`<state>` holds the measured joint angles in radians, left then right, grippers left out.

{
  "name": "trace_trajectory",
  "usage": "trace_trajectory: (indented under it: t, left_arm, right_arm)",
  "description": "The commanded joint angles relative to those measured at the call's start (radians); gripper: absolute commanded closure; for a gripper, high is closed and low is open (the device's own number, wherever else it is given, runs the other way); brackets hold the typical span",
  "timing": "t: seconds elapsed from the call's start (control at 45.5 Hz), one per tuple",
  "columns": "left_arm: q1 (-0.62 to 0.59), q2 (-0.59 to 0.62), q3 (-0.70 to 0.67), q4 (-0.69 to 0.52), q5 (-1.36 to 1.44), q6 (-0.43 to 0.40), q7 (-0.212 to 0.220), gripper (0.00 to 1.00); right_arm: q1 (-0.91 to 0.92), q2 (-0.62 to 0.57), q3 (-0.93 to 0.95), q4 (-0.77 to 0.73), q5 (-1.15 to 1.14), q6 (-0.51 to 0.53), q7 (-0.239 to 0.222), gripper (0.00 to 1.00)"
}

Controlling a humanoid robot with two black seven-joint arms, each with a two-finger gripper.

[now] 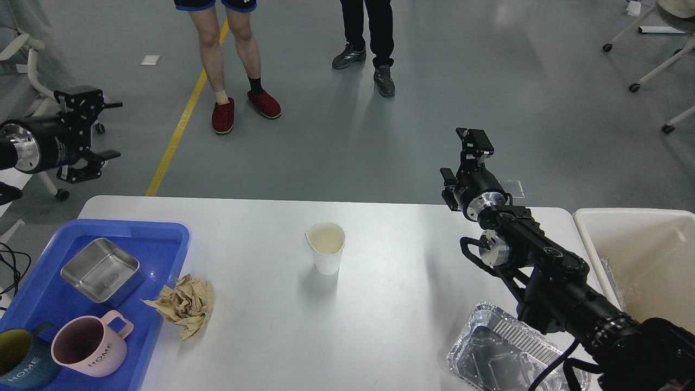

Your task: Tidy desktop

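Ribbed walls and a crimped rim make the foil tray stiff. It should keep its open shape when I pick it up by an edge.
The white desktop holds a white paper cup upright at its middle, a crumpled brown paper wad left of it by the blue tray, and an empty foil tray at the front right. My left gripper is open and empty, raised high beyond the desktop's far left corner. My right gripper is open and empty, raised over the far right edge, well right of the cup.
A blue tray at the front left holds a steel box, a pink mug and a dark teal mug. A beige bin stands at the right. Two people stand beyond the table.
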<state>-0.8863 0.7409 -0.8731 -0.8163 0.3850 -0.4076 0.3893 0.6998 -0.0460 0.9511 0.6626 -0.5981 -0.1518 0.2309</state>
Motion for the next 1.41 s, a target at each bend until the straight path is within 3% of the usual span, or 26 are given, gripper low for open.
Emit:
trace_trajectory:
  t: [0.0,0.242,0.461,0.549,0.813,1.142,1.384]
  left_arm:
    - [0.013,-0.014,-0.056,-0.081,-0.009,0.098,-0.001,0.03]
    - [0.125,-0.104,-0.145,-0.259,-0.071,0.254,-0.038,0.02]
    - [0.289,-0.256,-0.254,-0.369,-0.071,0.268,-0.26,0.02]
    - [0.349,-0.32,-0.308,-0.37,-0.069,0.27,-0.302,0.02]
    - [0.489,-0.466,-0.434,-0.362,-0.071,0.266,-0.302,0.02]
    - [0.512,-0.664,-0.512,-0.268,-0.061,0.265,-0.29,0.02]
    - [0.523,-0.707,-0.515,-0.265,-0.055,0.266,-0.291,0.02]
  right_arm:
    - [0.001,0.0,0.0,0.0,0.0,0.0,-0.001,0.0]
    - [-0.002,0.0,0.0,0.0,0.0,0.0,0.001,0.0]
    - [-0.003,-0.002,0.0,0.0,0.0,0.0,0.001,0.0]
    - [-0.005,-0.002,0.0,0.0,0.0,0.0,0.001,0.0]
    - [-0.003,-0.005,-0.003,-0.002,0.0,0.0,-0.001,0.0]
    - [-0.002,-0.005,-0.003,-0.003,0.0,0.0,-0.001,0.0]
    - [0.0,-0.005,-0.003,-0.005,0.0,0.0,-0.001,0.0]
